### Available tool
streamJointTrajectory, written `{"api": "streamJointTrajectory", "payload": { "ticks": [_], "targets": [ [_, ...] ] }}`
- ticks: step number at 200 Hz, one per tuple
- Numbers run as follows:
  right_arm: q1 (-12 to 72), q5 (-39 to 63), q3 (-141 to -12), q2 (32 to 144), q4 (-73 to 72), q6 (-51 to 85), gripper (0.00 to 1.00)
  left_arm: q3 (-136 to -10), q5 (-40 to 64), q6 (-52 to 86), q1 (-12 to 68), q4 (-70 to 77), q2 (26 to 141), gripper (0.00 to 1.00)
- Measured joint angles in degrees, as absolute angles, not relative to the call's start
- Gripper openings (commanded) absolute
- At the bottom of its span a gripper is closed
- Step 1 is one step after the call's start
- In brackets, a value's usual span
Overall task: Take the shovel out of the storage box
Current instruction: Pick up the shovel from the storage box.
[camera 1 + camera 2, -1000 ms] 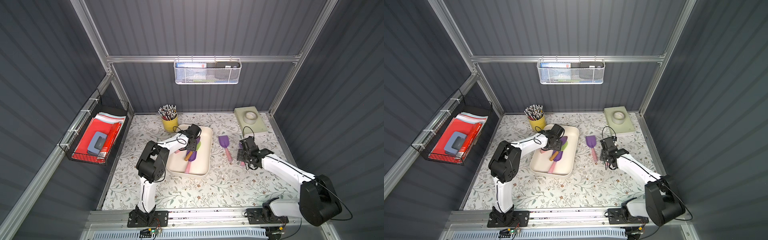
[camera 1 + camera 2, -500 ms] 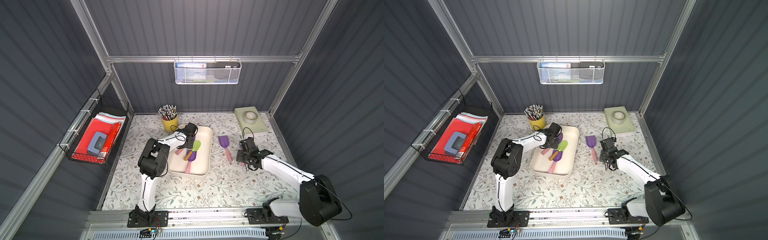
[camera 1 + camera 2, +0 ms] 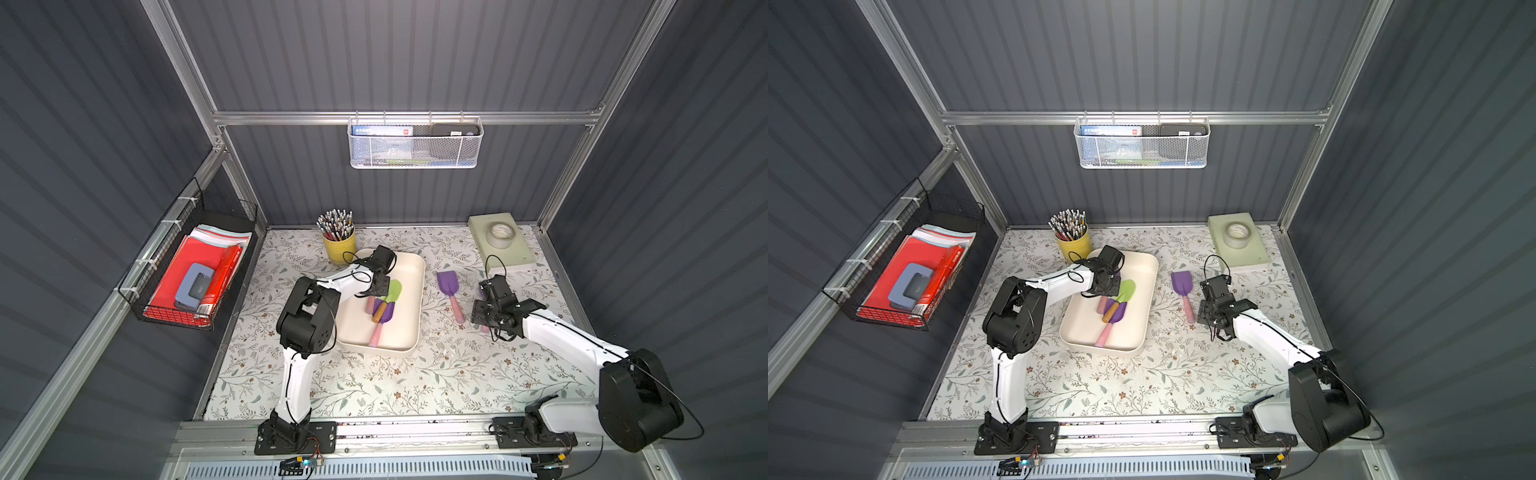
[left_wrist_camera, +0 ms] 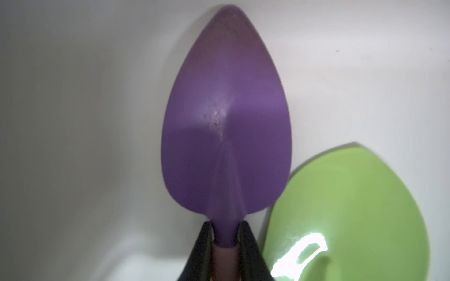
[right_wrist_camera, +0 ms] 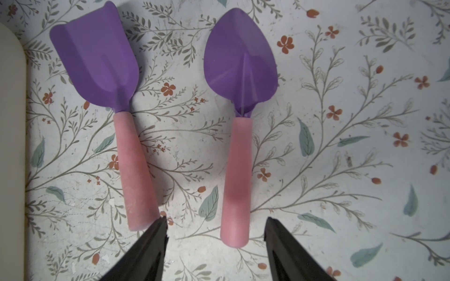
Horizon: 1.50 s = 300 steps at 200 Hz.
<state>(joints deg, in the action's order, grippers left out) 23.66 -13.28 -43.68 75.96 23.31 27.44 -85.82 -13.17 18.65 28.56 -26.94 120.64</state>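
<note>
I should go on moving my right gripper toward the shovel's handle and close it there, because my left gripper is on the purple shovel's neck [image 4: 225, 231] and its pink handle [image 3: 1101, 304] is free.
The cream storage box [image 3: 419, 293] [image 3: 1086, 328] lies mid-table. My left gripper [image 3: 376, 286] [image 3: 1108, 284] is down inside it. In the left wrist view that gripper [image 4: 225, 225] is shut on the neck of a purple pointed shovel [image 4: 226, 116], just above its pink handle. A green shovel [image 4: 341, 214] [image 3: 392, 289] lies beside it, and another purple one [image 3: 384, 316] lies partly under the green one. My right gripper [image 5: 215, 220] [image 3: 482, 307] hangs open over the table. Two purple shovels lie there outside the box, one square [image 5: 97, 60] [image 3: 448, 284] and one pointed [image 5: 239, 60].
A yellow pencil cup [image 3: 340, 247] stands just behind the box. A pale green block with a tape roll [image 3: 500, 241] sits at the back right. A black wire basket [image 3: 195, 274] hangs on the left wall and a white mesh basket [image 3: 415, 145] on the back wall.
My left gripper's jaws have closed from wide open onto the purple shovel's neck inside the box. The right arm has stayed where it was.
</note>
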Motion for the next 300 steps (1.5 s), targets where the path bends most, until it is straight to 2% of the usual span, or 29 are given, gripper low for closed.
{"api": "streamJointTrajectory", "payload": {
  "ticks": [50, 111, 160, 222, 300],
  "targets": [
    [23.7, -9.2, -43.4, 71.1, 20.9, 27.2, 0.68, -88.9, -13.9, 21.1, 28.6, -28.9, 120.7, 0.03],
    [24.2, 9.2, -39.0, 60.9, 7.6, 27.6, 0.68, -101.2, -13.6, 23.4, 28.6, -29.6, 119.4, 0.03],
    [25.6, 22.8, -39.0, 63.6, -4.3, 27.9, 0.63, -102.1, -5.3, 27.0, 28.7, -23.9, 115.9, 0.03],
    [34.7, 20.1, -46.9, 77.4, -6.3, 25.1, 0.62, -102.4, 1.1, 31.1, 31.6, -20.6, 115.5, 0.03],
    [35.1, 13.5, -50.2, 81.1, -10.5, 23.7, 0.63, -102.0, 6.6, 33.4, 33.0, -18.6, 115.3, 0.04]
  ]
}}
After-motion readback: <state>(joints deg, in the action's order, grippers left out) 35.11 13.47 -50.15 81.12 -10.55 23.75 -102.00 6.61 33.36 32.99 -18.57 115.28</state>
